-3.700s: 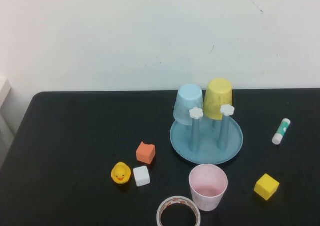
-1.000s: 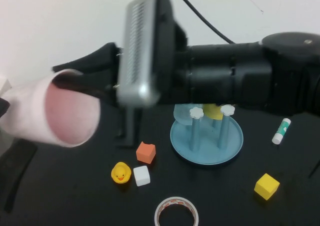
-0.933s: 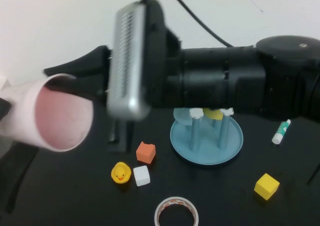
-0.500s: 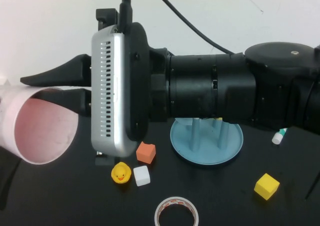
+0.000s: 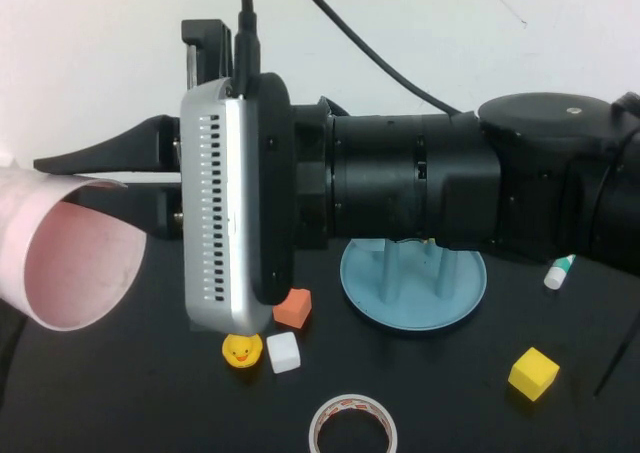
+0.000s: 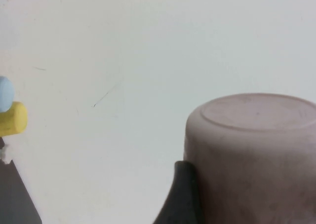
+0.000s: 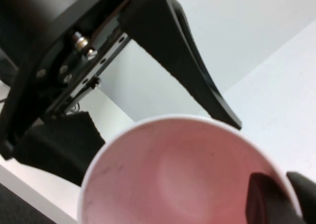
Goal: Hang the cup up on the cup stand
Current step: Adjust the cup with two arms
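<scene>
The pink cup's rim is pinched in my right gripper, with a finger inside the cup's opening meant for the peg [image 5: 84, 259], so my left gripper should take over at the cup's closed end [image 6: 256, 114].
The pale pink cup [image 5: 70, 258] is held on its side in the air at the far left, its mouth facing the camera. My right gripper [image 5: 105, 181] reaches across the high view and is shut on the cup's rim, one finger inside and one outside [image 7: 281, 187]. My left gripper [image 6: 252, 201] is at the cup's [image 6: 252, 150] closed end and lies against its outer wall; it also shows behind the cup [image 7: 173, 179] in the right wrist view. The cup stand [image 5: 415, 298] is at centre right, its pegs partly hidden behind the right arm.
On the black table are an orange block [image 5: 293, 308], a yellow duck [image 5: 238, 350], a white cube [image 5: 283, 352], a tape roll [image 5: 355, 428], a yellow cube [image 5: 533, 373] and a glue stick [image 5: 558, 270]. A yellow cup [image 6: 12, 118] and a blue cup [image 6: 4, 93] show far off.
The cup stood upright on the table in front of the stand; now my right gripper holds it aloft. Over the last second it carried it further left.
</scene>
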`<state>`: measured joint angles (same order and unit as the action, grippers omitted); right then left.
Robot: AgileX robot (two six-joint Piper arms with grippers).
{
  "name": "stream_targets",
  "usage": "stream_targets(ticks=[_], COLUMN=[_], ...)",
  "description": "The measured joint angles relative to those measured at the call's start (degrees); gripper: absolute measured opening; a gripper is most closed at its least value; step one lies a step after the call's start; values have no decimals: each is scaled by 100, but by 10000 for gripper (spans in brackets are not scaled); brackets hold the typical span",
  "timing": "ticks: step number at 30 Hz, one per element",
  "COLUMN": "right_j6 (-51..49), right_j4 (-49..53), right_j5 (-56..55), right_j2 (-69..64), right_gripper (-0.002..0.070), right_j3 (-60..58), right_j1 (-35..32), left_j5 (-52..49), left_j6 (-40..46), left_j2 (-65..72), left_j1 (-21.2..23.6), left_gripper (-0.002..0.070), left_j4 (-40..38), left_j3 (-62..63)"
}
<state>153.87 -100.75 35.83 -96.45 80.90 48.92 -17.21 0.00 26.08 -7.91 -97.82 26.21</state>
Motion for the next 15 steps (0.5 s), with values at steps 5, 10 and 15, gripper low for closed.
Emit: stream_targets(ticks=[5, 10, 15], right_j6=[70, 74, 82], right_j4=[62, 230, 266], right_j5=[403, 860, 786], right_j2=[0, -43, -43], right_gripper=[38, 30, 30], right_j3=[0, -12, -12], right_j1=[-12, 81, 81], left_j5=[-236, -412, -423], left_j6=[228, 288, 354], left_j2=[11, 145, 206], left_j1=[0, 0, 0], left_gripper=[633, 685, 617], left_j4=[-1, 11, 11], left_j3=[-4, -4, -4])
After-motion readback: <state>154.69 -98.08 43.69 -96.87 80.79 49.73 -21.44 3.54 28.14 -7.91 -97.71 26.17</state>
